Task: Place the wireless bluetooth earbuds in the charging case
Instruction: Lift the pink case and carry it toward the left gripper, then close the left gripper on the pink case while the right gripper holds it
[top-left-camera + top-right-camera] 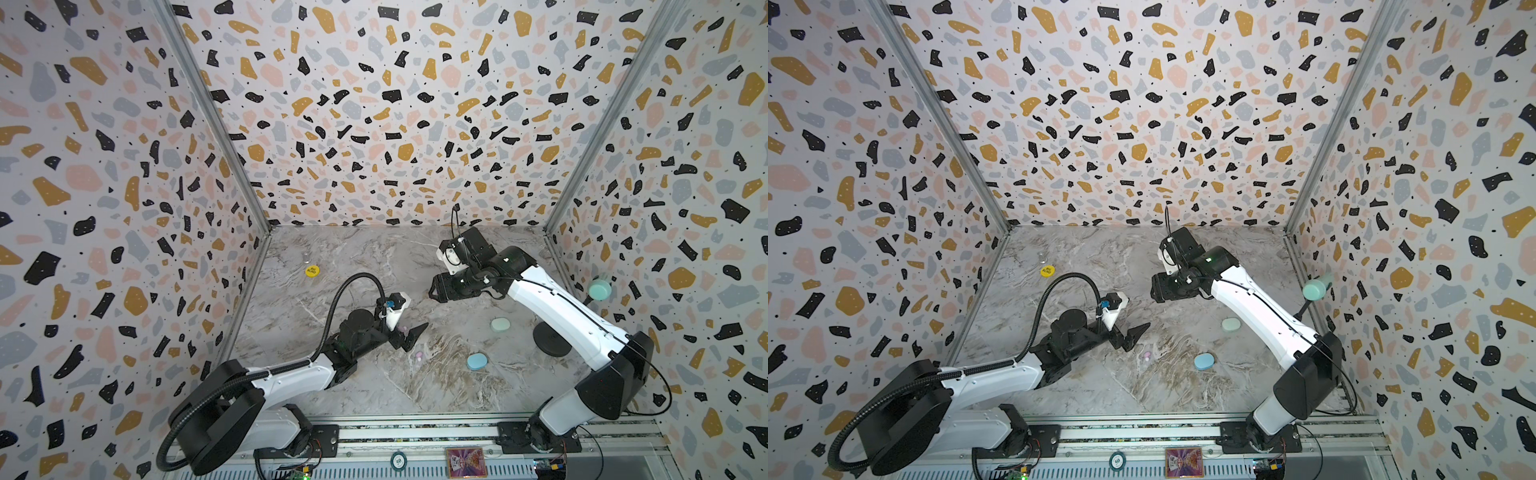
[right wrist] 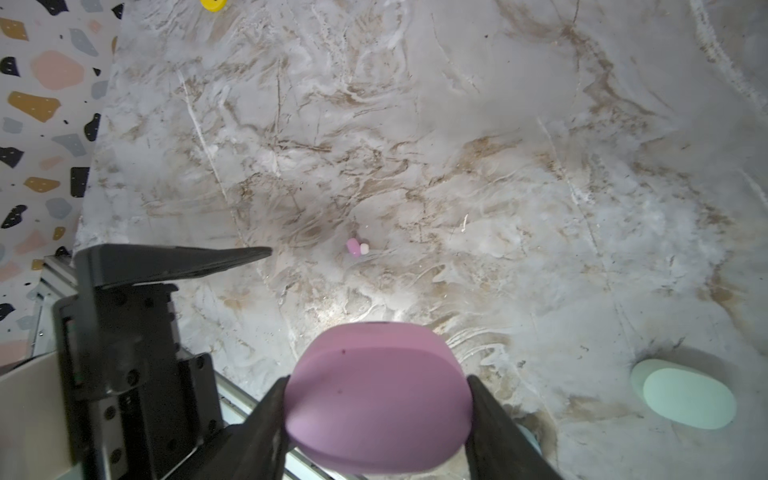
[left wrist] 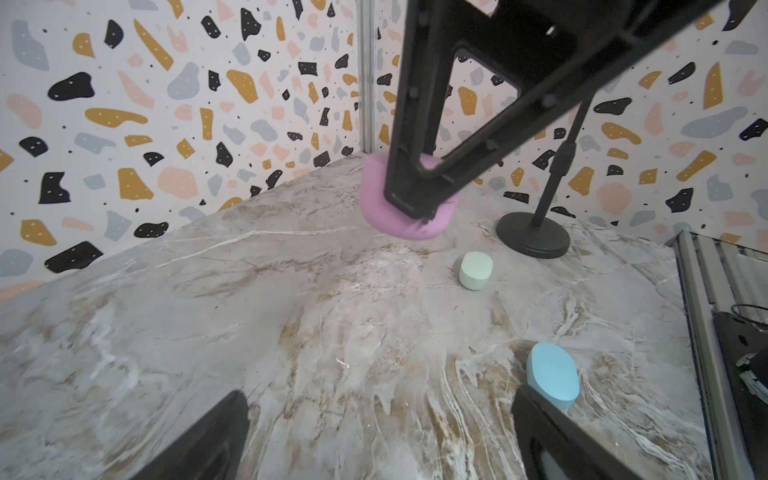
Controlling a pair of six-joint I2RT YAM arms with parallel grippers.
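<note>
Next, I take the case's loose end (image 3: 398, 222) with my left gripper before my right gripper opens the case's lid, because the closed pink charging case (image 2: 379, 404) fills my right gripper.
My right gripper (image 2: 377, 382) is shut on a pink oval charging case (image 2: 378, 399), a finger on each side, and holds it above the table; its lid looks closed. The pink case (image 3: 407, 216) also shows in the left wrist view, but the right gripper (image 1: 432, 291) hides it in both top views. One pink earbud (image 1: 419, 356) (image 1: 1147, 356) (image 2: 357, 247) with a white tip lies on the marble table, just in front of my left gripper (image 1: 413, 336). The left gripper (image 3: 380, 399) is wide open with nothing between its fingers.
A mint case (image 1: 500, 325) (image 3: 476, 270) (image 2: 685, 395) and a blue case (image 1: 476, 361) (image 3: 552, 374) lie closed at the right. A black stand's base (image 1: 552, 338) (image 3: 534, 235) sits to the right of them. A yellow disc (image 1: 312, 271) lies at the far left.
</note>
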